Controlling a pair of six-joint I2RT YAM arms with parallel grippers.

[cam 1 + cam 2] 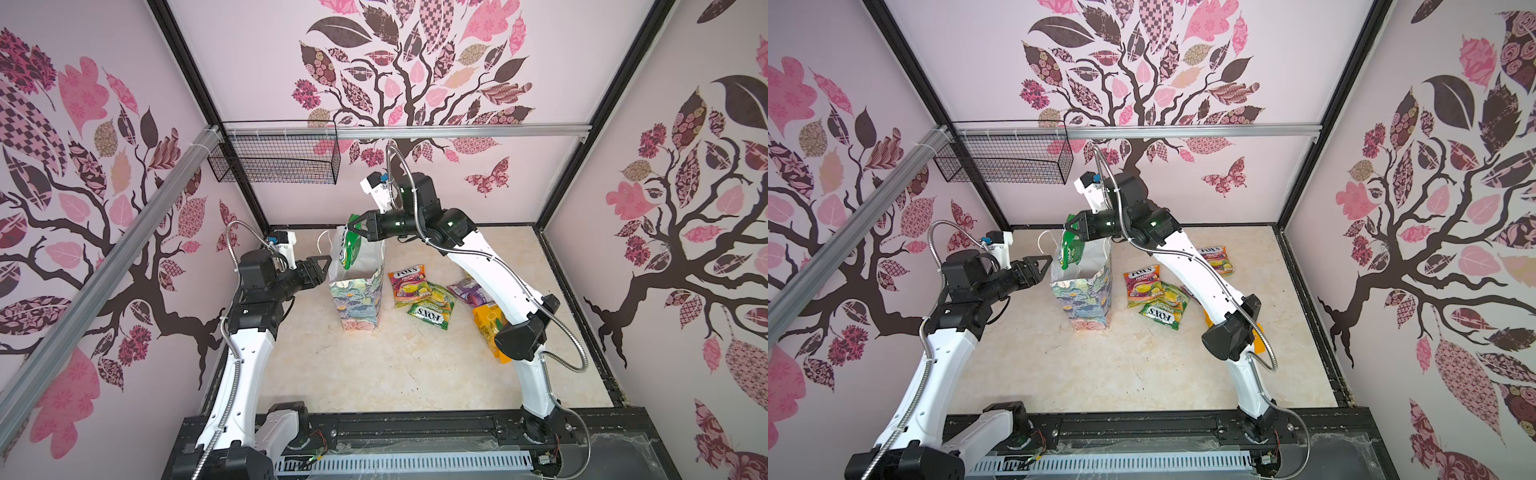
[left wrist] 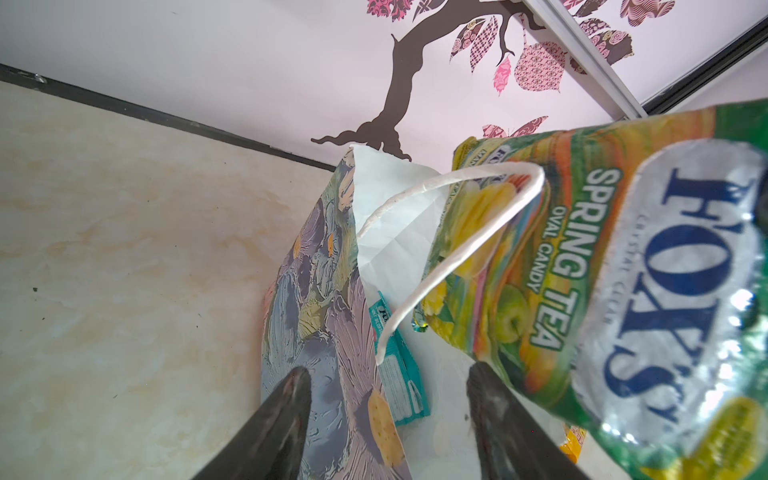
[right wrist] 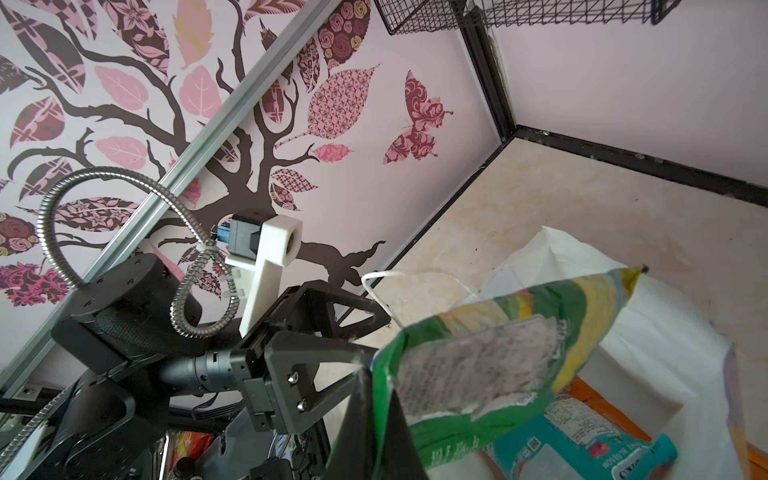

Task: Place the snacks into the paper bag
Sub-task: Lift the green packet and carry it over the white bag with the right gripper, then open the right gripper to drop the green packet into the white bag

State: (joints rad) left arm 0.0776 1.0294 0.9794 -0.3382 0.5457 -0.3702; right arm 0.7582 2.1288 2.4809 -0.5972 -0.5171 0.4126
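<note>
My right gripper should keep lowering the green FOX'S snack hanging lower end first (image 1: 347,258) into the paper bag's opening (image 1: 367,268) and let go at the paper bag's rim.
The paper bag (image 1: 357,299) (image 1: 1084,299) stands upright mid-table with its mouth open. Above that mouth my right gripper (image 1: 353,226) (image 3: 380,386) is shut on the top edge of a green FOX'S snack (image 1: 350,245) (image 2: 582,270), which hangs partly inside. My left gripper (image 1: 326,266) (image 2: 388,368) is open just left of the bag, both fingers outside it. A teal packet (image 3: 582,449) lies in the bag. More snacks lie right of the bag: a pink-orange one (image 1: 407,282), a green one (image 1: 430,313) and a purple one (image 1: 469,291).
An orange-yellow packet (image 1: 488,320) lies partly under my right arm, and another orange packet (image 1: 1214,259) sits behind it. A black wire basket (image 1: 274,158) hangs on the back wall. The bag's white cord handle (image 2: 457,232) loops in front of the green packet.
</note>
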